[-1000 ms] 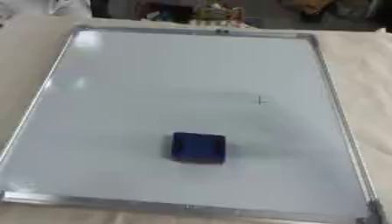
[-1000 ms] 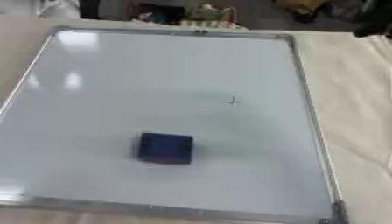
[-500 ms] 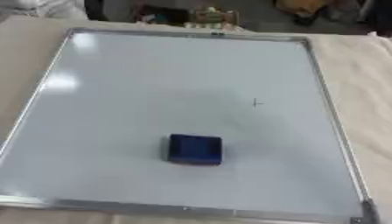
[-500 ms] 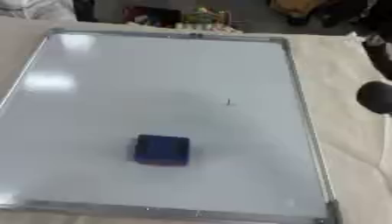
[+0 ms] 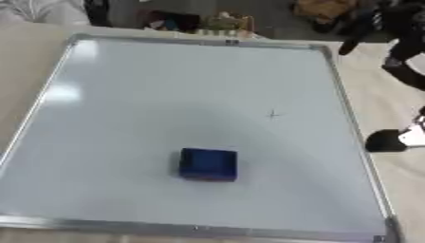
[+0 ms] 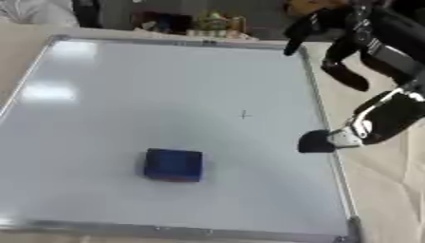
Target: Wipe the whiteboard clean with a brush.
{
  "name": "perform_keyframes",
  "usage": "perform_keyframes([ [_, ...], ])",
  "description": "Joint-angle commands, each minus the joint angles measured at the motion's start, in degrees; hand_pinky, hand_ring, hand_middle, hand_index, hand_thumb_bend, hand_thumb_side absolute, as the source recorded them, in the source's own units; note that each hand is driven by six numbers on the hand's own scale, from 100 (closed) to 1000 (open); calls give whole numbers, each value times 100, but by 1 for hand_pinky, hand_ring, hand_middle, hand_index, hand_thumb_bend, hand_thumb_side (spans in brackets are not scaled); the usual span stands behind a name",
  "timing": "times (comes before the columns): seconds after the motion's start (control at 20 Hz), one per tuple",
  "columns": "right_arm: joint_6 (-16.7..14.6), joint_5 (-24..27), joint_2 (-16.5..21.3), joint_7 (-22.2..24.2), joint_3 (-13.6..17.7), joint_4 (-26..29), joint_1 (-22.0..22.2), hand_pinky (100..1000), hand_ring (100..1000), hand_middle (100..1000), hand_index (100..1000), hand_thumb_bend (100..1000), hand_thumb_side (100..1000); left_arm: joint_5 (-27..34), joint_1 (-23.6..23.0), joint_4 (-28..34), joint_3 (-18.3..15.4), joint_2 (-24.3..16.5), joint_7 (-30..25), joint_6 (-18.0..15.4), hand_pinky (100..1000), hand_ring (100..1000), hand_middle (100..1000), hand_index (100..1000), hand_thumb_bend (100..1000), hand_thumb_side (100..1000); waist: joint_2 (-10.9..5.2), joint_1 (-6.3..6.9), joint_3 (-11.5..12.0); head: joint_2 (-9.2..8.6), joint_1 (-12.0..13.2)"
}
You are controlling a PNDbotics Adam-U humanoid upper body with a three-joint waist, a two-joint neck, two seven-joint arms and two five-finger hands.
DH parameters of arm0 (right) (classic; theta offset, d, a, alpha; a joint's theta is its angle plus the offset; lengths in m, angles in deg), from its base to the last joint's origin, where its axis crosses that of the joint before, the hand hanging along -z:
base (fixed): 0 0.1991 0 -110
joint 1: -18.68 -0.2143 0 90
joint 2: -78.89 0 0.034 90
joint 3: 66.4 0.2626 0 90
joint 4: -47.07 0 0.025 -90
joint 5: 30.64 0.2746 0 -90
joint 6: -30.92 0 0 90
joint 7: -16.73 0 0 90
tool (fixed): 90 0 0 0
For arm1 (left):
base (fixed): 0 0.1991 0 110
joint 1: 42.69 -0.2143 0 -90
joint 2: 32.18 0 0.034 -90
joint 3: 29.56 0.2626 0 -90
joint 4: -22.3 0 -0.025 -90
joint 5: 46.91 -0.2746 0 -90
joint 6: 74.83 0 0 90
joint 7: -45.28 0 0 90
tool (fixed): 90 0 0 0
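The pen mark is only a few thin, faint strokes on the glossy board, so I expect it to wipe off cleanly when I rub the brush there.
A large whiteboard with a metal frame lies flat on the beige table. A small dark pen mark sits right of its middle. A blue block-shaped brush lies on the board's lower middle, untouched. My right hand hangs over the board's right edge, black fingers spread and relaxed, its thumb tip above the frame. It is well to the right of the brush and holds nothing. My left hand shows in no view.
Beige cloth covers the table right of the board. Behind the far edge stand cluttered items and a white bundle.
My right hand has come in from the right and now hangs over the board's right edge. The brush and the board have not moved.
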Motion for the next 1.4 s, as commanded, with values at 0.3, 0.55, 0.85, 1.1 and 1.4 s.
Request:
perform_keyframes([
  [0.3,-57,-698,-44,669,-699,87,-836,803,851,730,100,712,609,93,53,74,55,-163,-70,68,647,615,559,674,335,963,-227,-59,71,-62,-67],
  [0.55,80,-920,-338,1090,-1093,87,-1188,800,854,751,100,709,569,128,52,72,95,-169,-101,97,648,616,559,674,334,963,-296,-80,102,-72,-101],
  [0.85,497,-683,-799,1583,-1367,87,-1556,799,864,769,100,769,524,155,24,62,98,-158,-106,94,648,616,559,674,333,962,-344,-45,133,-78,-105],
  [1.1,851,-619,-1183,1990,-1376,87,-1748,795,864,762,100,827,594,155,20,59,98,-148,-120,94,648,617,559,675,330,963,-332,-38,111,-54,-93],
  [1.4,1220,-735,-1572,2756,-1332,87,-1978,789,864,731,100,860,675,146,9,61,91,-149,-118,105,648,617,558,675,328,964,-315,-50,65,-39,-92],
])
